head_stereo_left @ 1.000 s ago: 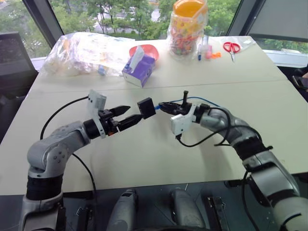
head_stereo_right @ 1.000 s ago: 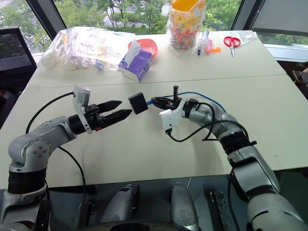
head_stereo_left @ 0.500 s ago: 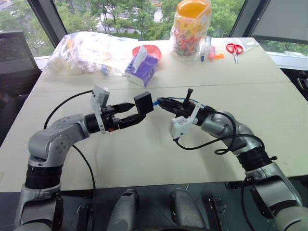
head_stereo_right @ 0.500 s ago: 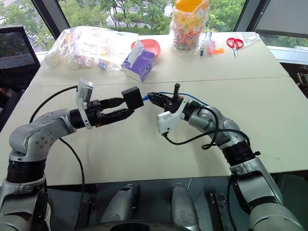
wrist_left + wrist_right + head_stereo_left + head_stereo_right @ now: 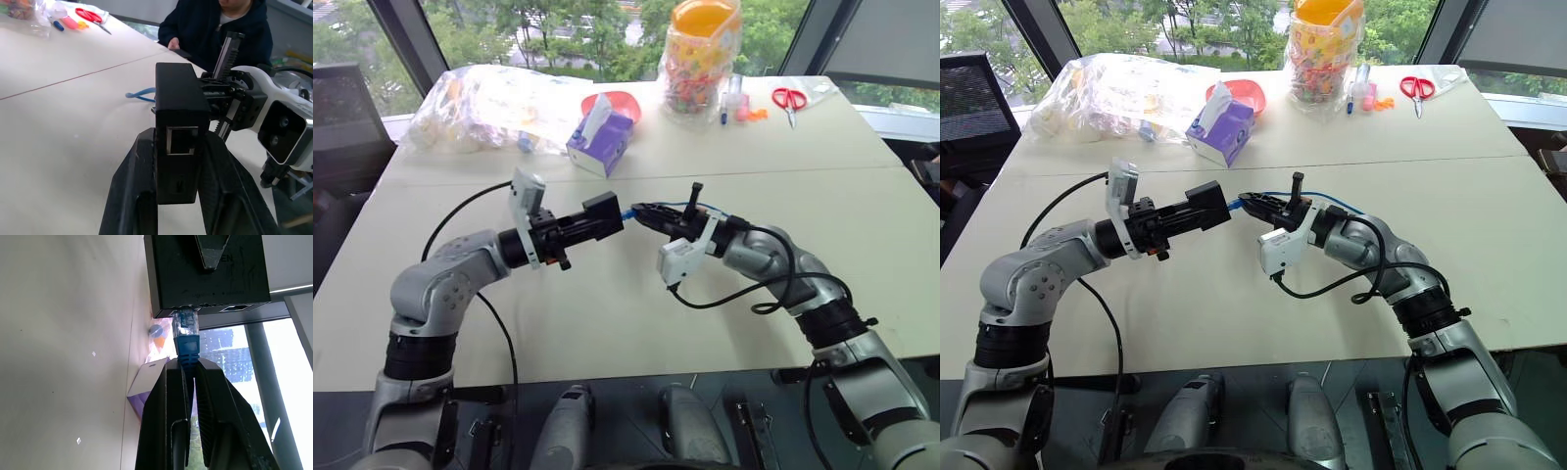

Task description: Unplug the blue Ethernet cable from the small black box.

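Observation:
The blue cable [image 5: 189,358] is pinched by my right gripper behind its clear plug, so the gripper should open, turn and squeeze the plug [image 5: 186,324] close to the port before it pulls.
Above the middle of the table, the small black box [image 5: 604,213] sits clamped between the fingers [image 5: 141,196] of my left gripper [image 5: 595,221], which is shut on its sides. An empty port on the box [image 5: 178,125] faces the left wrist camera. From the right, my right gripper [image 5: 643,212] is shut on the blue Ethernet cable [image 5: 188,346] just behind its clear plug [image 5: 185,322]. The plug sits in a port on the box's [image 5: 205,269] side. The rest of the blue cable [image 5: 142,94] trails back over the table behind the right gripper.
At the back of the table stand a purple tissue box [image 5: 599,137], a crumpled plastic bag [image 5: 480,98], a red bowl [image 5: 612,100], a candy jar with an orange lid [image 5: 700,54], markers [image 5: 734,103] and red scissors [image 5: 788,96]. A person in dark clothes [image 5: 215,24] sits beyond the table's right edge.
My left gripper advanced until its open fingers stood around the black box, then shut on it. The right gripper kept its hold on the cable and moved a little to the left, bringing the box toward the left gripper.

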